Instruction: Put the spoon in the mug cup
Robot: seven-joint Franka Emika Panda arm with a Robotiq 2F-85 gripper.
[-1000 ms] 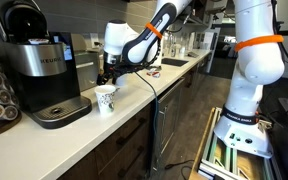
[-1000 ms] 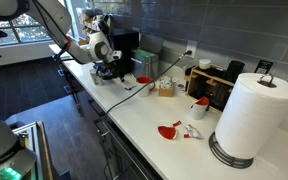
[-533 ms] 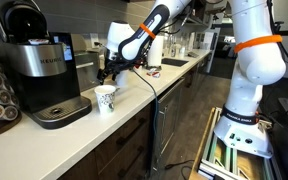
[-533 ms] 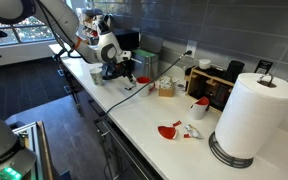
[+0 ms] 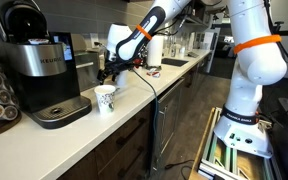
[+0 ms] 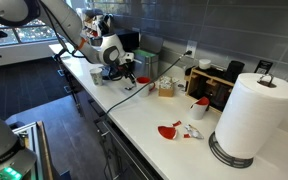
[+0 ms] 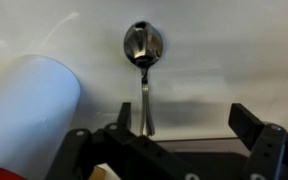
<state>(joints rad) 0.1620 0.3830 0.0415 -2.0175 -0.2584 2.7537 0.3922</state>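
I should continue to lower my gripper until it closes across the handle near the spoon's bowl, because the spoon's handle point(image 7: 146, 100) runs lengthwise between my open fingers, clear of the white cup.
In the wrist view a metal spoon point(image 7: 143, 60) lies flat on the white counter, bowl away from me and handle pointing toward my gripper point(image 7: 184, 112). The gripper is open and empty, and the handle's end lies just inside its left finger. A plain white cup point(image 7: 29, 110) stands close to the left of the spoon. In both exterior views the gripper point(image 5: 107, 75) point(image 6: 117, 72) hangs low over the counter. The spoon is small there, but the second view shows it just left of a white mug with a red rim.
A patterned paper cup point(image 5: 106, 98) stands beside a Keurig coffee machine point(image 5: 44, 70). A black cable point(image 6: 134, 92) runs across the counter. Farther along are red and white broken pieces point(image 6: 170, 130), a paper towel roll point(image 6: 254, 115) and a wooden box point(image 6: 214, 85).
The arm has shifted a little along the counter and the wrist has turned slightly. The gripper has stayed low over the same spot.
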